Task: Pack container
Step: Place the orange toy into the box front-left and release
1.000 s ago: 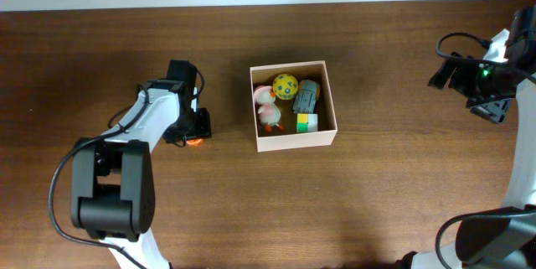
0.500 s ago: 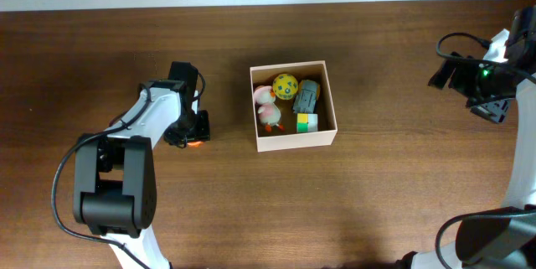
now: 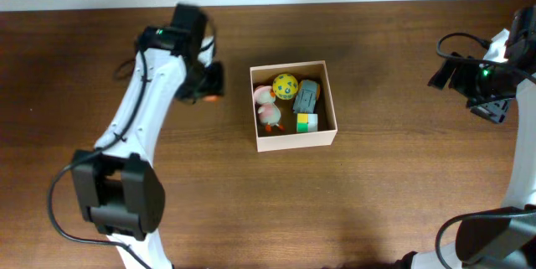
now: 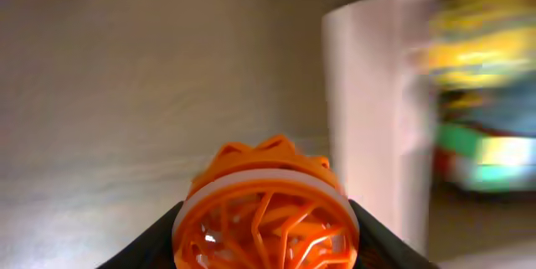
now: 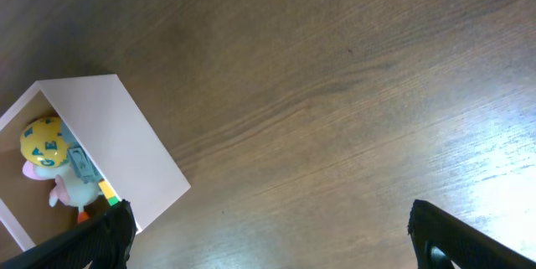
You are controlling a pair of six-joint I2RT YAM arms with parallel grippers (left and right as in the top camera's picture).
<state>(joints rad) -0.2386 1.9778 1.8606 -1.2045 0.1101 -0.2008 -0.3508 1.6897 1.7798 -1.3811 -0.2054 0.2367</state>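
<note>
I should carry on carrying the orange lattice ball (image 4: 266,219) over with my left gripper and let it go on the container's bottom (image 3: 288,119), because it is open between the plush toy and block.
The container (image 3: 322,138) is a square cream cardboard box at the table's middle. It holds a yellow ball (image 3: 285,85), a pink and white plush toy (image 3: 267,110), a grey toy (image 3: 306,96) and a yellow-green block (image 3: 306,121). My left gripper (image 3: 209,83) is shut on an orange lattice ball (image 4: 266,210) and holds it above the table just left of the container's wall (image 4: 368,110). My right gripper (image 5: 268,235) is open and empty, far right of the container (image 5: 126,143).
The brown wooden table (image 3: 377,193) runs to a white wall at the back. Cables hang by the right arm (image 3: 494,72) at the far right edge.
My left gripper has lifted the orange ball off the table and moved it up and right, toward the container. The right arm has not moved.
</note>
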